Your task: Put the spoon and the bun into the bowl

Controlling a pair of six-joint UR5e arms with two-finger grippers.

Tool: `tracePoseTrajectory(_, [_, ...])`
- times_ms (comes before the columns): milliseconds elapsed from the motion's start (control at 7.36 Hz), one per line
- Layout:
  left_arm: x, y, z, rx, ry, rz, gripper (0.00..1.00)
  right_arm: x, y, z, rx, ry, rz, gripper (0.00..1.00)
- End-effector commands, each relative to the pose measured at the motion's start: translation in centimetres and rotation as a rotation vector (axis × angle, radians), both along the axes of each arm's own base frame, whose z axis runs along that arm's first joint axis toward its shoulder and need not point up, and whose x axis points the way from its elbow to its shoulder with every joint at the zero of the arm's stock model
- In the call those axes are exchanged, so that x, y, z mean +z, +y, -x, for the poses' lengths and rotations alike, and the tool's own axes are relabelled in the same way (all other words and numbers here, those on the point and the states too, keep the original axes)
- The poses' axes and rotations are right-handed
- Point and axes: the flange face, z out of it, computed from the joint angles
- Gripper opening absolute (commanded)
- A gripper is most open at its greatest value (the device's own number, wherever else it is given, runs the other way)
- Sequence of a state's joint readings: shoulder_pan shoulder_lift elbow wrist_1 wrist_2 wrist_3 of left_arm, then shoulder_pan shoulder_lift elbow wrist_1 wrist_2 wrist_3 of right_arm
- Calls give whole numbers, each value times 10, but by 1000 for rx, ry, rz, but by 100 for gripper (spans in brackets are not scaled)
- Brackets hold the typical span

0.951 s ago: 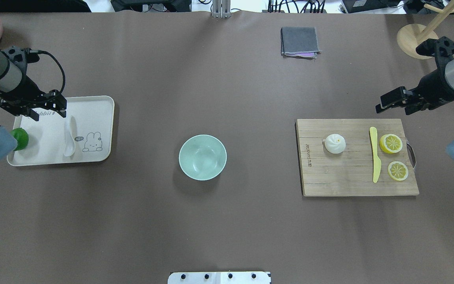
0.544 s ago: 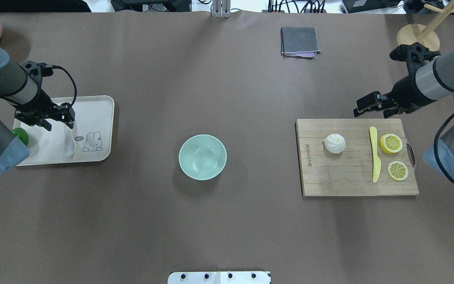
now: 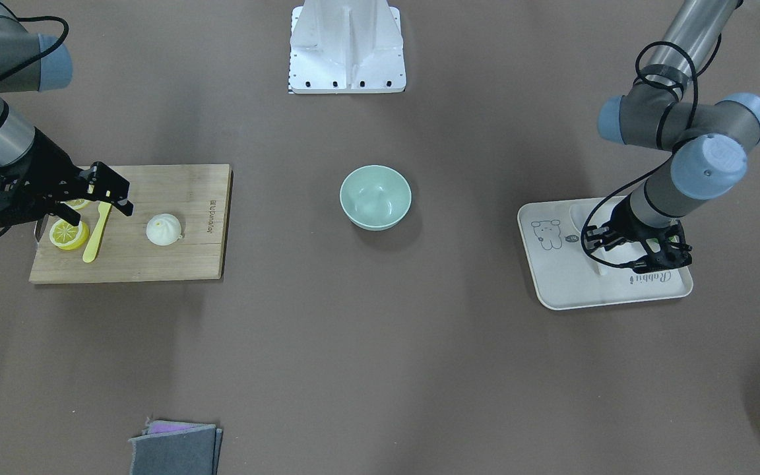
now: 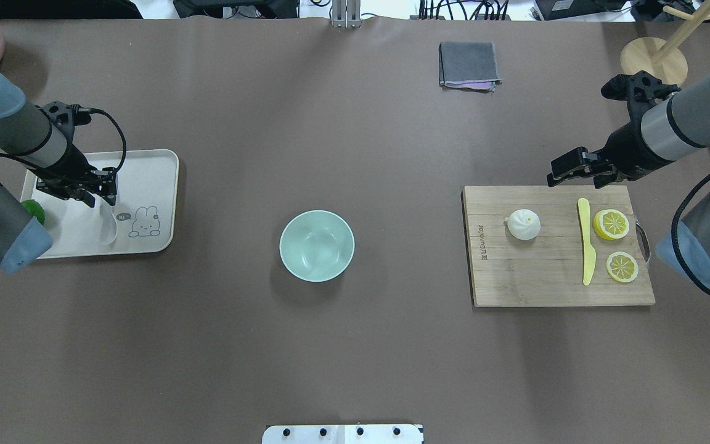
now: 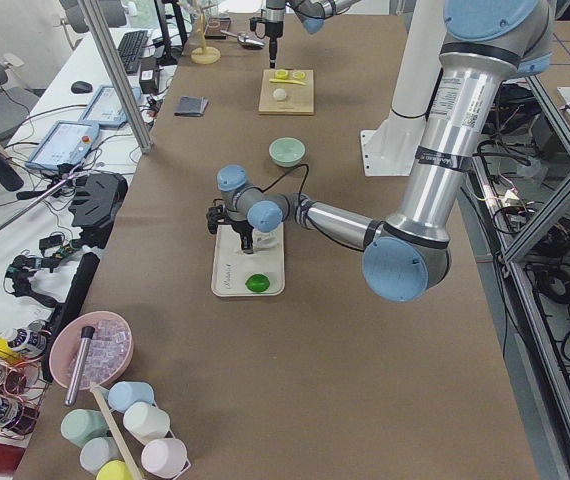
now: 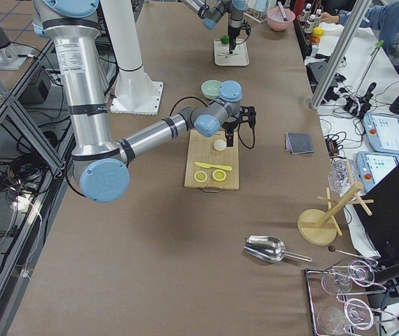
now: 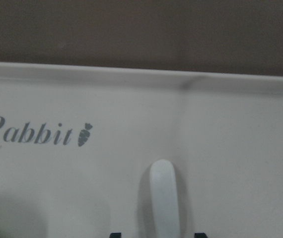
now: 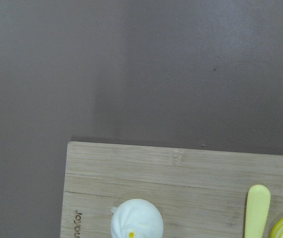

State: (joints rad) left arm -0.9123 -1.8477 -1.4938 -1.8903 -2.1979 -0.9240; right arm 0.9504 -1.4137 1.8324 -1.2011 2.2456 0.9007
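The white spoon is longer than the mint-green bowl's bottom (image 3: 375, 207) is wide, so the spoon's handle (image 7: 164, 198) will lean over the bowl's rim when I lower it.
The white spoon (image 4: 108, 227) lies on the cream tray (image 4: 151, 179), with its handle pointing to the far side. My left gripper (image 4: 101, 197) is open low over the handle. In the left wrist view the handle tip (image 7: 161, 198) lies between the two fingertips. The white bun (image 4: 523, 224) sits on the wooden cutting board (image 4: 534, 280) and also shows in the right wrist view (image 8: 136, 223). My right gripper (image 4: 557, 172) is open and empty, just beyond the board's far edge, to the right of the bun. The mint-green bowl (image 4: 317, 245) stands empty at the table's middle.
A yellow knife (image 4: 587, 246) and two lemon slices (image 4: 611, 224) lie on the board right of the bun. A green lime (image 4: 36, 211) sits at the tray's left end. A folded grey cloth (image 4: 468, 64) and a wooden stand (image 4: 651, 58) are at the far side.
My left gripper moved right and down over the spoon's handle. My right gripper moved left along the board's far edge, closer to the bun.
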Motion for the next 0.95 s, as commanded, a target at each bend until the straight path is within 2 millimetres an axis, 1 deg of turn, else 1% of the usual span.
tracePoseTrajectory(0, [-2,1,-2,2,-1,-2,0,-2,0,0,1,-2,-1,99])
tracePoseTrajectory(136, [-10,0,-3,1,8,-12,0,-1,0,0,1,0,-1,99])
tracePoseTrajectory(272, [-28,-4,-7,1,26,-32,0,-2,-1,1,2,0,-3,99])
tracePoseTrajectory(408, [-60,-11,-13,-7,58,-54,0,-4,-3,3,4,4,-6,99])
tracePoseTrajectory(544, [-100,-22,-23,-42,92,-53,0,-5,-2,14,12,24,-17,99])
tracePoseTrajectory(680, [-143,-26,-47,-55,126,-48,0,-2,3,30,17,47,-19,99])
tracePoseTrajectory(816, [-181,-20,-75,-67,161,-32,0,3,8,47,6,70,-28,99])
